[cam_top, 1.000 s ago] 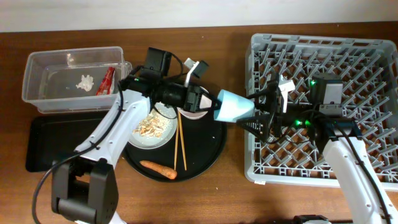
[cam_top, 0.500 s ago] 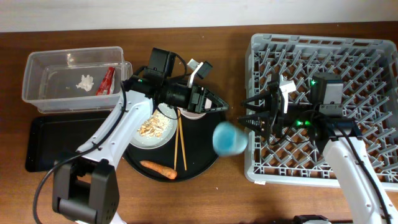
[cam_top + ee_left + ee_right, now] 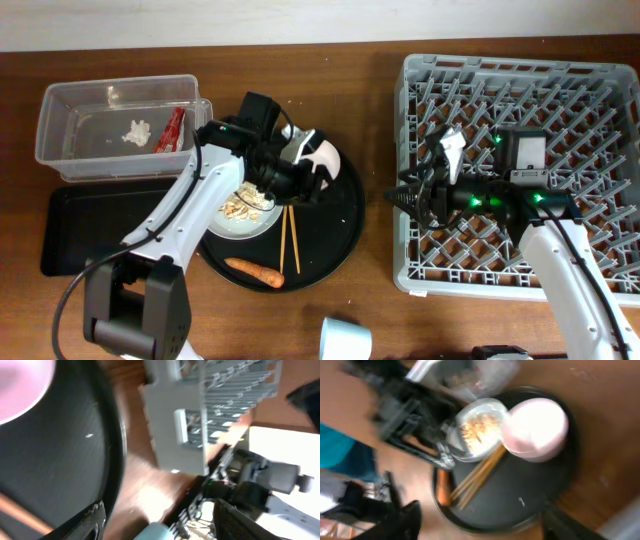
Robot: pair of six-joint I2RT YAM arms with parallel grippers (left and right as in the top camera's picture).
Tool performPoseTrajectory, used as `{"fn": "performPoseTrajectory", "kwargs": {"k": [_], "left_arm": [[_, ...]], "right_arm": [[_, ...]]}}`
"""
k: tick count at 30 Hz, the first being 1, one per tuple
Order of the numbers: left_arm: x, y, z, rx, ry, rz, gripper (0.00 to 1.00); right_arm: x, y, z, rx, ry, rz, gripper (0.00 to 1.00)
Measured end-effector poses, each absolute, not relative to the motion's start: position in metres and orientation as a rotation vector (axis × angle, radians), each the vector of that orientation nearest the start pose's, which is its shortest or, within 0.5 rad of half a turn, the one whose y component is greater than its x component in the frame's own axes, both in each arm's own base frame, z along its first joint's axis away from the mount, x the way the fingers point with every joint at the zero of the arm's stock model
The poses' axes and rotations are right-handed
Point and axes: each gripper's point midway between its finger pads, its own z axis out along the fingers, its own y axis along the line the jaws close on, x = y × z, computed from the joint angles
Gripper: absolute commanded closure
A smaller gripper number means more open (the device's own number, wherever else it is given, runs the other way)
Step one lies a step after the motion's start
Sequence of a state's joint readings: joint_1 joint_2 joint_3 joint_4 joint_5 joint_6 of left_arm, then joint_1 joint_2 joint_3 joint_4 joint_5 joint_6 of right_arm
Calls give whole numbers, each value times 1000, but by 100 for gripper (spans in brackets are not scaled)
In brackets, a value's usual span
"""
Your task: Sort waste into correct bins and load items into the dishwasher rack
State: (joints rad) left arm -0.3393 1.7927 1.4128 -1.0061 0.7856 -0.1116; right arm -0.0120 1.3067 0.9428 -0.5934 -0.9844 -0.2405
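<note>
Next, I bring my left gripper back and take the light-blue cup by its end (image 3: pixel 346 324) nearest the round black tray, because the cup lies at the front edge (image 3: pixel 346 342), away from both empty grippers.
The light-blue cup (image 3: pixel 345 340) lies on the table at the front edge, held by neither gripper; in the left wrist view the cup (image 3: pixel 156 531) shows low between the fingers, farther off. My left gripper (image 3: pixel 312 188) is open over the round black tray, next to the white bowl (image 3: pixel 325 158). At the dishwasher rack's (image 3: pixel 520 90) left edge my right gripper (image 3: pixel 402 197) stands open and empty. The grey plate (image 3: pixel 225 222) carries food scraps (image 3: pixel 243 205). Chopsticks (image 3: pixel 288 235) and a carrot (image 3: pixel 255 271) lie on the round tray. A red wrapper (image 3: pixel 170 130) and tissue (image 3: pixel 137 132) sit in the clear tub (image 3: pixel 60 100).
The flat black tray (image 3: pixel 90 230) lies in front of the tub. The round black tray (image 3: pixel 335 235) sits between the bins and the rack. Bare wood runs between that tray and the rack's left wall.
The cup, held between both grippers a second ago, has dropped to the table's front edge. My left gripper opened and drew back left over the bowl. The right gripper stayed by the rack.
</note>
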Motion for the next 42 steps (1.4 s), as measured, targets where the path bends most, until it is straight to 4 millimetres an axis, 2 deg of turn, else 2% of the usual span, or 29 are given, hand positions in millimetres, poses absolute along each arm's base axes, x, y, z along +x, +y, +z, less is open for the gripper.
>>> {"fn": "performPoseTrajectory", "kwargs": {"k": [2, 4, 6, 10, 13, 17, 19, 20, 25, 30, 33, 35, 36, 37, 40, 42], "left_arm": [[285, -218, 131, 414, 3005, -1102, 29], [267, -208, 128, 432, 3096, -1058, 28], [247, -201, 128, 462, 3183, -1030, 28], [207, -208, 121, 589, 3303, -1002, 27], [180, -216, 107, 685, 3361, -971, 27], [164, -230, 78, 713, 3357, -954, 33], [159, -233, 73, 713, 3357, -974, 37], [145, -234, 66, 723, 3388, -993, 38], [123, -256, 67, 810, 3361, -1127, 39], [104, -270, 67, 909, 3364, -1112, 39], [107, -266, 64, 888, 3377, -1060, 39], [124, -254, 58, 756, 3405, -978, 38], [131, -246, 58, 682, 3430, -958, 32], [143, -231, 57, 537, 3470, -925, 30], [131, -223, 63, 474, 3555, -910, 26], [117, -229, 63, 550, 3571, -904, 25]], "right_arm": [[302, 123, 175, -542, 2300, 950, 21], [300, 106, 158, -430, 2430, 853, 21], [297, 87, 149, -323, 2520, 783, 21], [299, 33, 154, -62, 2592, 638, 21], [291, 10, 155, 56, 2610, 601, 20], [290, 8, 155, 70, 2616, 598, 20], [289, 8, 154, 74, 2619, 600, 20], [289, 8, 154, 75, 2620, 601, 20], [289, 8, 154, 81, 2620, 602, 20], [289, 8, 154, 81, 2620, 602, 20], [288, 8, 154, 82, 2622, 603, 20], [288, 8, 154, 83, 2624, 604, 20], [287, 8, 154, 83, 2626, 606, 20], [287, 8, 154, 85, 2627, 606, 20], [287, 9, 154, 85, 2628, 606, 20], [287, 9, 154, 86, 2628, 607, 20]]}}
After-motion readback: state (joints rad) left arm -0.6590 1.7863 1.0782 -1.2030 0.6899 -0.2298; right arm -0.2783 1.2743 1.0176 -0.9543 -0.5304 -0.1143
